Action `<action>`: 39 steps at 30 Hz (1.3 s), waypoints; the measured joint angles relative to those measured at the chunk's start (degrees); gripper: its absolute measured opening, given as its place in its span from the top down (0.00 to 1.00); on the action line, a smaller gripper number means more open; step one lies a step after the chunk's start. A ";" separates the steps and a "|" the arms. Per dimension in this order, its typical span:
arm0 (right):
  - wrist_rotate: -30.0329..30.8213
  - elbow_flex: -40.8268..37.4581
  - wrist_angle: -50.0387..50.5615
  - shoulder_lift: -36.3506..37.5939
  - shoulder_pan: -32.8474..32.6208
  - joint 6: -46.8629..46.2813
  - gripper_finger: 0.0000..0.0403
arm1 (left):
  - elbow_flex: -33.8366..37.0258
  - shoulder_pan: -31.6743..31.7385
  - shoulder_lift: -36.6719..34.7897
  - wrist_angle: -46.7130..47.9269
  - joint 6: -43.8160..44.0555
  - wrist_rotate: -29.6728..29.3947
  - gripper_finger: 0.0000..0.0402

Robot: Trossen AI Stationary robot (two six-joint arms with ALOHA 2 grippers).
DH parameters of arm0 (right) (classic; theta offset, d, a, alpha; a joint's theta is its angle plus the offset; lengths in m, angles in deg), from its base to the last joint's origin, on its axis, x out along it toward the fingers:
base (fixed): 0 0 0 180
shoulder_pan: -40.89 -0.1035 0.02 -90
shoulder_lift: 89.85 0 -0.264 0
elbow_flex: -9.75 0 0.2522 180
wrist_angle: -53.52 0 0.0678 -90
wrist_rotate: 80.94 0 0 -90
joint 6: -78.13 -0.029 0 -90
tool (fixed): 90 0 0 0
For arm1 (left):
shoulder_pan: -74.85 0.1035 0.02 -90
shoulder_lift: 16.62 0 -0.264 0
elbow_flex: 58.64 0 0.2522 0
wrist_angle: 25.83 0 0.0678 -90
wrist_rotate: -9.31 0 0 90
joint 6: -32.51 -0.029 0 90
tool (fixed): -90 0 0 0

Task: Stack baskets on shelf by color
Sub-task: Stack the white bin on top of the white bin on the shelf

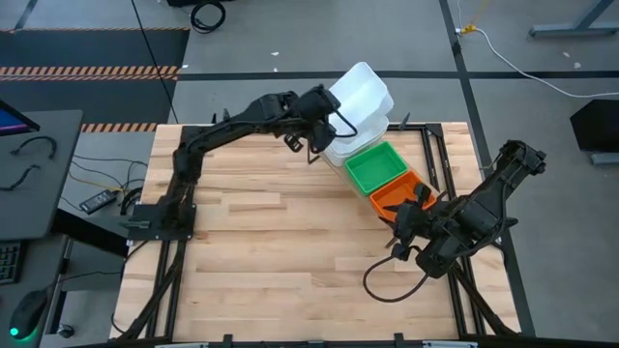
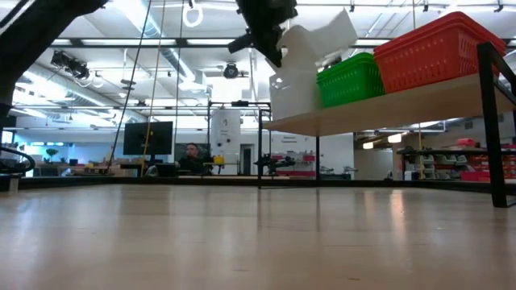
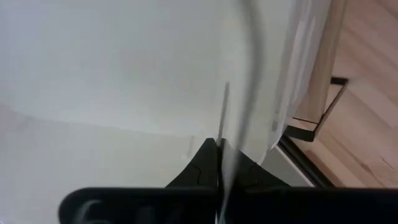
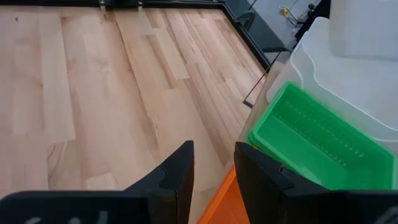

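I should let go of the white basket point(image 1: 358, 101) into the white stack and bring my right gripper to its far end point(image 1: 366, 73), because the basket is tilted in my left gripper's pinch.
The slanted shelf point(image 2: 403, 101) at the table's far right carries a white basket stack point(image 2: 292, 95), a green basket point(image 1: 377, 166) and an orange basket point(image 1: 395, 196) in a row. My left gripper point(image 1: 325, 118) is shut on another white basket point(image 1: 363, 92), held tilted just above the white stack. My right gripper point(image 4: 214, 152) stands at the orange basket's near corner, fingers apart. The orange edge point(image 4: 217, 199) shows low in the gap. My left gripper pinches the white basket's thin side wall point(image 3: 225, 118) between its two fingers, coming slanting down from the table's left. The basket is tilted and lifted above the white stack; whether it touches the stack I cannot tell. My right gripper: I cannot tell whether it touches the orange basket.
Bare plank tabletop point(image 1: 271, 242) lies open to the left and near side. A black cable point(image 1: 387, 285) loops on the table beside the right arm. The shelf's black frame point(image 1: 427, 145) runs along the baskets. A person point(image 2: 192, 155) sits far behind the table.
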 joint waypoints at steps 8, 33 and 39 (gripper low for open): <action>-0.08 0.00 0.06 -0.01 1.07 1.74 0.70 | -0.04 0.04 0.73 -0.78 -1.35 0.02 1.00; -0.78 0.00 0.42 -0.01 1.00 2.72 0.70 | -0.04 -0.24 1.37 -0.40 -2.16 -2.07 0.64; -0.78 0.00 0.42 -0.01 1.00 2.72 0.70 | -0.04 -0.30 1.37 -0.87 -0.71 -4.15 0.57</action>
